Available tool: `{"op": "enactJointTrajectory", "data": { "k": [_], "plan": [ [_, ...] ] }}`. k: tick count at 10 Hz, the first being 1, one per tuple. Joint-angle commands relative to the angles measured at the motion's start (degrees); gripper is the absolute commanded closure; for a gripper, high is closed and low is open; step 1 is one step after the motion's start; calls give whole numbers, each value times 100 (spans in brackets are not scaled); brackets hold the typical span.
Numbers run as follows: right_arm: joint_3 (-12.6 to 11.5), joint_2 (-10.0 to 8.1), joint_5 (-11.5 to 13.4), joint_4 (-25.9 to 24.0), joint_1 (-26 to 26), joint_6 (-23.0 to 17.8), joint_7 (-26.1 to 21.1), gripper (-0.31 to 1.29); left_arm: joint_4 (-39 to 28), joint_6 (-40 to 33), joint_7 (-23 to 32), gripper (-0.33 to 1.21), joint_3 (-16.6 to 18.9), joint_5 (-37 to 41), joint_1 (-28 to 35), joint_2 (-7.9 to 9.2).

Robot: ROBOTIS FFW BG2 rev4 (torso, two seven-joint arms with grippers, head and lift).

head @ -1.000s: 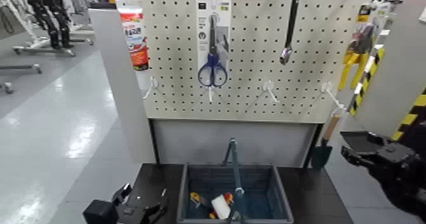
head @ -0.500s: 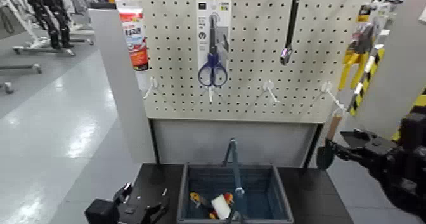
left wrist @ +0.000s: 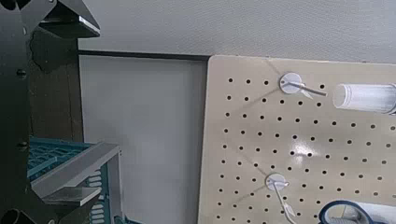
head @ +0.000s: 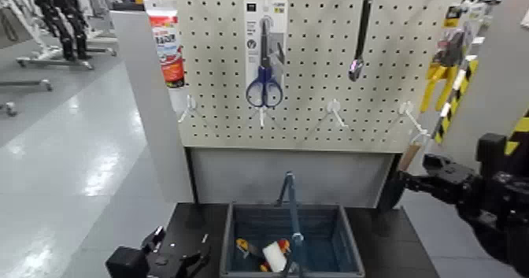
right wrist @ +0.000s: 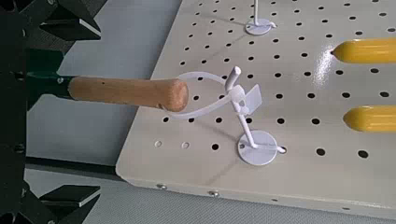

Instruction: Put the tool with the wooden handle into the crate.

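I expect the loop (right wrist: 202,76) to slide off together with the trowel when I pull, because the loop goes through the trowel's handle and over an open-ended hook (right wrist: 239,97).
The trowel hangs at the pegboard's lower right; its tan wooden handle (head: 409,157) runs down to the dark blade (head: 391,193). In the right wrist view the handle (right wrist: 126,91) hangs by a loop on a white hook (right wrist: 241,103). My right gripper (head: 405,188) is open at blade height, and its fingers (right wrist: 61,19) stand on either side of the trowel's neck without closing on it. The blue-grey crate (head: 233,238) with its blue hoop handle (head: 293,210) sits below on the dark table. My left gripper (head: 169,257) rests open at the crate's left.
On the pegboard (head: 315,100) hang blue-handled scissors (head: 263,68), a long black tool (head: 359,37), a red-and-white tube (head: 166,45) and yellow-handled tools (head: 437,76). Small items (head: 268,253) lie in the crate. A white post (head: 153,108) stands at the left.
My right gripper has moved left to the hanging trowel, and its fingers now sit around the trowel's neck. The left arm has not moved.
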Motion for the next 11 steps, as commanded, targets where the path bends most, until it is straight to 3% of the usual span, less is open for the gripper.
{"op": "enactJointTrajectory", "data": {
  "k": [1,2,4,5,11],
  "plan": [
    [151,-5,-79,231,-177,-84,24,29,9,0,0,11,9,0,0,-16],
    [186,4,-88,258,-203,-93,24,60,9,0,0,11,9,0,0,-16],
    [195,4,-88,196,-203,-66,24,100,9,-9,-9,11,18,0,9,-7],
    [186,4,-114,179,-203,-58,24,107,9,-9,-9,11,26,0,18,-7],
    [134,13,-114,108,-168,-75,24,107,0,-18,-35,11,44,0,18,-7]
  ]
}}
